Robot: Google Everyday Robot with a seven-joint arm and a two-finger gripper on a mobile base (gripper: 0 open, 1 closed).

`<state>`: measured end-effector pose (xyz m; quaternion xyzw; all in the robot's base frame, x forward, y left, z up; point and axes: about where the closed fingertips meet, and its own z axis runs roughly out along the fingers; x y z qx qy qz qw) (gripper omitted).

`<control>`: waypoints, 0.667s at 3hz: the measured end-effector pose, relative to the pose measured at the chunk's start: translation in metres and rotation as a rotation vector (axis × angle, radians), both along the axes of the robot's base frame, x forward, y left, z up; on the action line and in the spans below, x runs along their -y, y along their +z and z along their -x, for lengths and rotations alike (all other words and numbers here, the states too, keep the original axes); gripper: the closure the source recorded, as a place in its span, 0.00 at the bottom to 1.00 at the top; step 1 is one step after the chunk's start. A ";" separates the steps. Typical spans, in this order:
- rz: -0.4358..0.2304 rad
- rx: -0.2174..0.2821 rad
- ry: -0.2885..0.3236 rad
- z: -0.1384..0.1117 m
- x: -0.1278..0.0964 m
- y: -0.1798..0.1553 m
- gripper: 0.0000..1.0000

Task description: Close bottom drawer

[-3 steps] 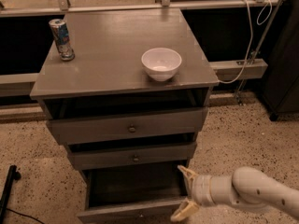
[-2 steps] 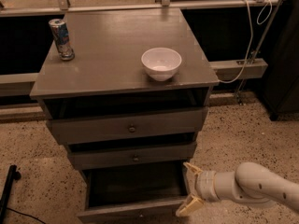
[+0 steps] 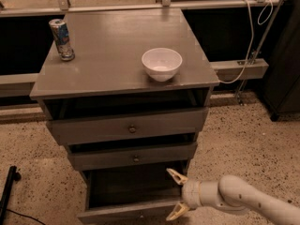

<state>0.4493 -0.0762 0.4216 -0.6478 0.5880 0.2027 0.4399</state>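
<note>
The robot's gripper should keep going down past the bottom drawer's corner (image 3: pixel 176 201) until its fingers face that drawer's front, because the space ahead of the bottom drawer's front (image 3: pixel 131 213) is clear.
The bottom drawer (image 3: pixel 124 211) is the lowest of three grey drawers in the cabinet. It stands pulled well out, and its dark inside shows from above. Its knob is just above the bottom edge of the view. My gripper (image 3: pixel 176 194) reaches in from the lower right on a white arm. Its two yellowish fingers (image 3: pixel 176 176) are spread open and empty, at the drawer's right front corner. One finger is over the drawer's right side, the other beside the drawer front.
The middle drawer (image 3: pixel 135 157) and the top drawer (image 3: pixel 131 128), both with brass knobs, stand slightly out. On the cabinet top (image 3: pixel 108 60) are a white bowl (image 3: pixel 161 63) and a can (image 3: pixel 61 39). A white cable (image 3: pixel 243 55) hangs at the right. A black object (image 3: pixel 7 191) lies at the lower left.
My gripper and arm have moved down, at the drawer's right front corner. The drawers have not moved.
</note>
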 end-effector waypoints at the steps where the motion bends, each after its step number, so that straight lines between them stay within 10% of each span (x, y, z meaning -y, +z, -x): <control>1: -0.047 -0.005 0.125 0.016 -0.022 -0.054 0.00; 2: -0.046 -0.024 0.125 0.019 -0.026 -0.067 0.00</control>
